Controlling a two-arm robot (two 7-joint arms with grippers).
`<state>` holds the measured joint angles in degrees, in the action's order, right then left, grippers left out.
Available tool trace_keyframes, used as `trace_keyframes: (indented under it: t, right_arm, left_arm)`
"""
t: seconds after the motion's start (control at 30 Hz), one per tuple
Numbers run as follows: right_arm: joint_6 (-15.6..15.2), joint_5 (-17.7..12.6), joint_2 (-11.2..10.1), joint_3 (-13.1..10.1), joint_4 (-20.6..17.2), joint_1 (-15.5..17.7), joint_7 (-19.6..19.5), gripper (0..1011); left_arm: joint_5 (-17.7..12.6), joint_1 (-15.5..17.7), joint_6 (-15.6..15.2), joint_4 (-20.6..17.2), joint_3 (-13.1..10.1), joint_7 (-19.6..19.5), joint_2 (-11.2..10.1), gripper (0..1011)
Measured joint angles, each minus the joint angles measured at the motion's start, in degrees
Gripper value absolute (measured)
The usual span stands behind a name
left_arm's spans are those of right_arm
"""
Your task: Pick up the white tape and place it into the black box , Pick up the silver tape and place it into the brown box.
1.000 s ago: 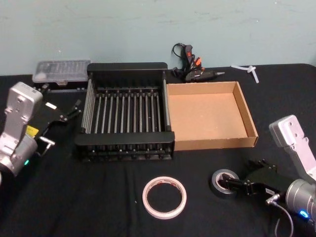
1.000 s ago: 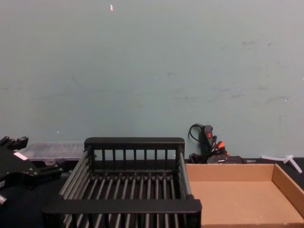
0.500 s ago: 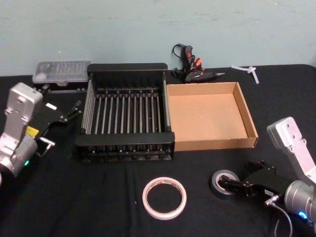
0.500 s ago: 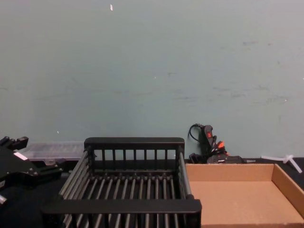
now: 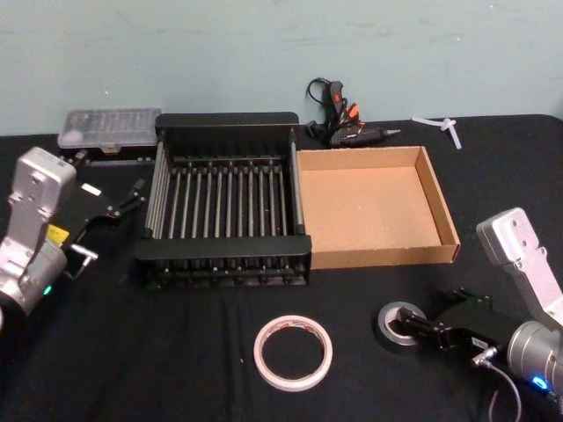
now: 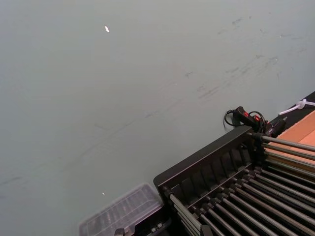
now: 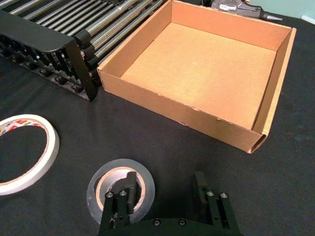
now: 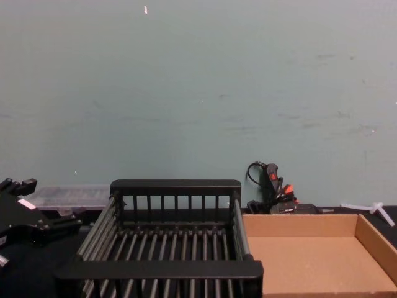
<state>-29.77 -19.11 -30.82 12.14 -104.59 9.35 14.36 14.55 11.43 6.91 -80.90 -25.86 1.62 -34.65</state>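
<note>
My gripper will carry the silver tape (image 7: 94, 191) over the brown box with one finger inside the hole (image 7: 131, 189), so the tape will stick out sideways and tip nearly upright.
The silver tape (image 5: 393, 320) lies flat on the black table, front right, in front of the brown box (image 5: 369, 207). My right gripper (image 5: 420, 328) is low at the tape and closing. One finger (image 7: 129, 189) sits inside the silver tape (image 7: 118, 166) hole, the other finger (image 7: 199, 189) outside its wall. The white tape (image 5: 259, 352) lies flat to the left of it, also seen as white tape (image 7: 49, 147). The black box (image 5: 220, 243) stands beside the brown box (image 7: 206, 69). My left gripper (image 5: 134, 193) is parked left of the black box, open.
A glue gun (image 5: 339, 114) and a white plastic piece (image 5: 444, 126) lie behind the brown box. A clear plastic case (image 5: 110, 126) sits behind the black box at the left. The wall closes off the far side of the table.
My right gripper has shifted slightly at the silver tape, staying low on it. The tape still lies on the table. The left arm has not moved.
</note>
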Motion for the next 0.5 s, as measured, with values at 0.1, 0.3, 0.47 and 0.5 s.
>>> trace_keyframes:
  t: [0.1,0.3,0.47,0.5]
  right_arm:
    - [0.0,0.0,0.0,0.0,0.0,0.0,0.0,678]
    - [0.0,-0.1,0.0,0.0,0.0,0.0,0.0,486]
    - [0.0,-0.1,0.0,0.0,-0.1,0.0,-0.1,329]
    - [0.0,-0.1,0.0,0.0,-0.1,0.0,-0.1,303]
  left_arm:
    - [0.0,0.0,0.0,0.0,0.0,0.0,0.0,1001]
    - [0.0,0.0,0.0,0.0,0.0,0.0,0.0,1001]
    - [0.0,0.0,0.0,0.0,0.0,0.0,0.0,1001]
    - [0.0,0.0,0.0,0.0,0.0,0.0,0.0,1001]
